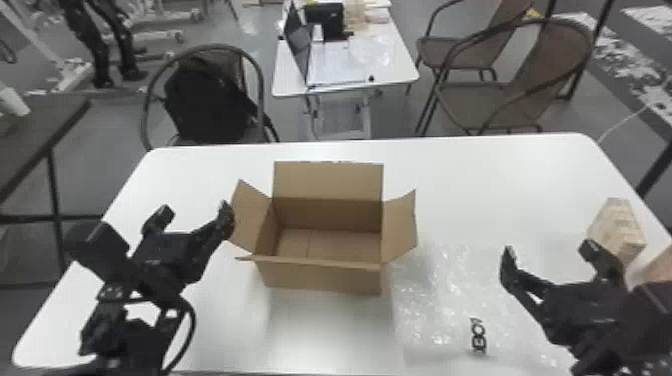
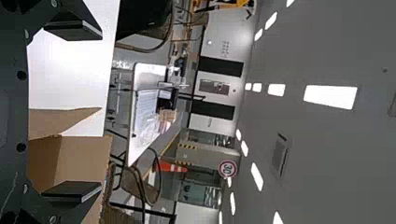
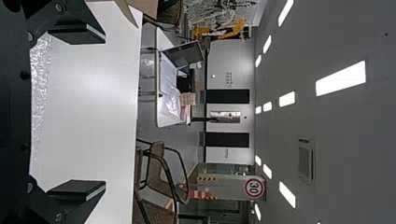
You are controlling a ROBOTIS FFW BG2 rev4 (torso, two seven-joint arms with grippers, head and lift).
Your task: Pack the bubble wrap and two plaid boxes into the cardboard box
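Observation:
I expect the whole cardboard box to slide and turn along when I pull the flap (image 1: 250, 217), because it is joined to the box along a crease (image 1: 266, 227).
Left of the cardboard box (image 1: 322, 277), my left gripper (image 1: 194, 216) stands open beside its left flap. The box is open and empty inside, flaps spread. In the left wrist view, my left gripper (image 2: 74, 109) has nothing between its fingers, with the cardboard box (image 2: 79, 161) beyond. Clear bubble wrap (image 1: 440, 300) lies flat right of the box. Over its right side is my right gripper (image 1: 550, 251), open and empty. The right wrist view shows my right gripper (image 3: 77, 112) and the bubble wrap (image 3: 39, 93). A beige plaid box (image 1: 617, 227) sits beyond the right gripper.
A second plaid box (image 1: 652, 267) is by the first at the right edge. The white table (image 1: 490, 185) carries everything. Behind it stand a chair with a black bag (image 1: 207, 100), a small desk (image 1: 395, 65) and brown chairs (image 1: 545, 65).

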